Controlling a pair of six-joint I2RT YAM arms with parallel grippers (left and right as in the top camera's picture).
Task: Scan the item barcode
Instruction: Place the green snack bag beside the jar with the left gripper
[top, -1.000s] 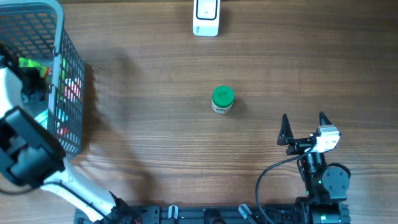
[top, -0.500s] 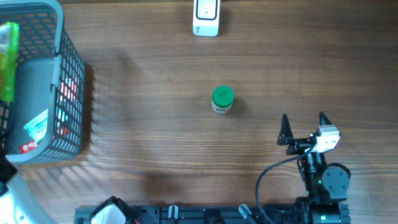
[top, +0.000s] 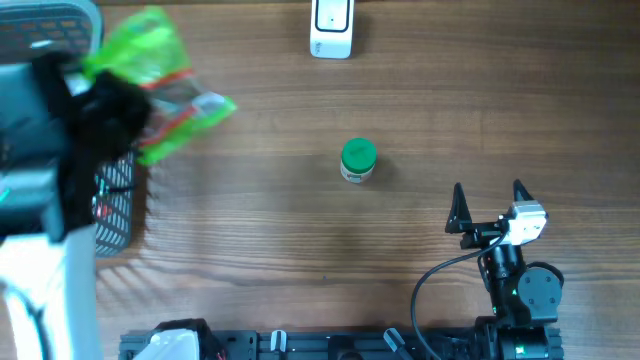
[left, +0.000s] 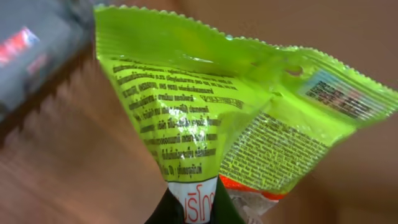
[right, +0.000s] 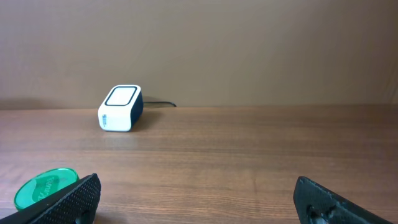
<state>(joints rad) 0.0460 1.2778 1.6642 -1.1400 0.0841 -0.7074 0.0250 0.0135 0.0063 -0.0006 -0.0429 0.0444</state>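
The green packet (top: 172, 92) is up past the basket's rim and the space (top: 313, 174) next to the green-lidded jar is clear, so my left gripper should continue to go there and let the packet go.
A bright green snack packet (top: 165, 80) hangs in the air above the table's far left, pinched at the middle of its side by my left gripper (top: 122, 102). In the left wrist view the dark fingers of the left gripper (left: 198, 209) are shut on the packet (left: 205, 112), whose small print faces the camera with a pale printed patch (left: 336, 94) near its top right. The white scanner (top: 331, 28) with a dark face sits at the far edge, also seen from the right wrist as the scanner (right: 121, 109). My right gripper (top: 490, 205) rests open at the near right with nothing between its fingers.
A grey wire basket (top: 118, 205) stands at the left edge, mostly hidden under my left arm; the basket (left: 37, 56) holds other packaged goods. A green-lidded jar (top: 358, 158) stands mid-table, just left of my right gripper (right: 196, 202).
My left arm has lifted the green packet out of the basket and swung it right, over the table's edge area. The right arm, jar and scanner have not moved.
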